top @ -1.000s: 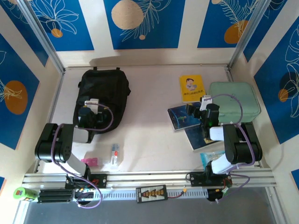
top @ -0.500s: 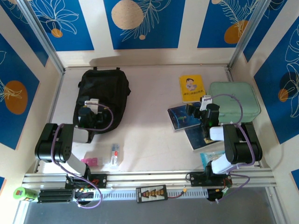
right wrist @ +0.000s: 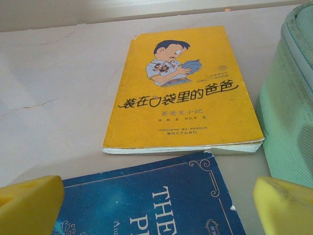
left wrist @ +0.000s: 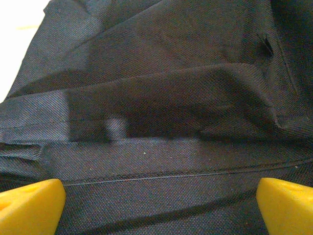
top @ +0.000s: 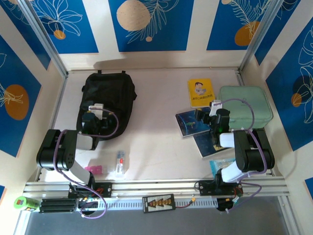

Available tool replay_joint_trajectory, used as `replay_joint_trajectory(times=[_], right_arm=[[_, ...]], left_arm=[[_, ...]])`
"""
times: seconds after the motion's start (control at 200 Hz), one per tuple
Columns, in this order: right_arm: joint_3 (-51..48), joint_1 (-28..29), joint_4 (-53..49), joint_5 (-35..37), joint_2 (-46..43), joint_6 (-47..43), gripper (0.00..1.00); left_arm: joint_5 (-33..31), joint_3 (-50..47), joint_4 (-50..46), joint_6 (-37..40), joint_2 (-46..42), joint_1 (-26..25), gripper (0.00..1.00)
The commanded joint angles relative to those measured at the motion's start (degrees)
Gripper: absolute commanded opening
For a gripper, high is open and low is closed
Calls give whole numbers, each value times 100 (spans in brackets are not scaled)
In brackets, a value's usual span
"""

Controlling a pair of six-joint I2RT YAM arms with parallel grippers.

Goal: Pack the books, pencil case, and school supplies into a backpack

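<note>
My left gripper needs to pull the black backpack by its far half toward the middle before unzipping it, because the backpack lies far from my right gripper.
The black backpack lies flat at the left of the table. My left gripper hovers low over its near half, open, its yellow fingertips spread wide above the black fabric with nothing between them. On the right lie the yellow book, the dark blue book and a second dark blue book, partly under my arm. My right gripper is open just above the blue book, facing the yellow book. The mint-green case sits beside it.
Near the front edge lie a pink item, a small glue stick and a light blue packet. The green case stands close on the right gripper's right side. Open tabletop lies between the two arms.
The right gripper has held still over the blue book. The left arm holds still.
</note>
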Motion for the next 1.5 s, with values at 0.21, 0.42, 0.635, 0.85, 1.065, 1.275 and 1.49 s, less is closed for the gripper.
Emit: replay_joint_trajectory(times=[0.21,0.42,0.635,0.85,1.065,1.275,1.49], right_arm=[[141,127,-752,110,-949,-50,100],[645,632,-2528,634,-1995,363,99],[1762,1153,-4419,226,-1947,1543,99],[2934,1564,-5172,-595,-885,2609,100],[3916,1959,-5546,-1160,332,3014,93],[4124,2254,-5599,-1211,794,3284,92],[3880,2291,-5377,-1402,889,3629,92]], left_arm=[[-492,-332,347,-102,-679,-31,100],[-826,-23,-1889,-525,-2467,-25,100],[-1100,1176,-4981,-1957,-3700,-21,100],[615,2633,-6217,-2655,-2577,-21,100],[1408,3767,-6074,-3385,-723,-50,100],[1610,5266,-6263,-3573,1001,-86,100],[1790,6447,-6711,-3457,2404,-373,95]])
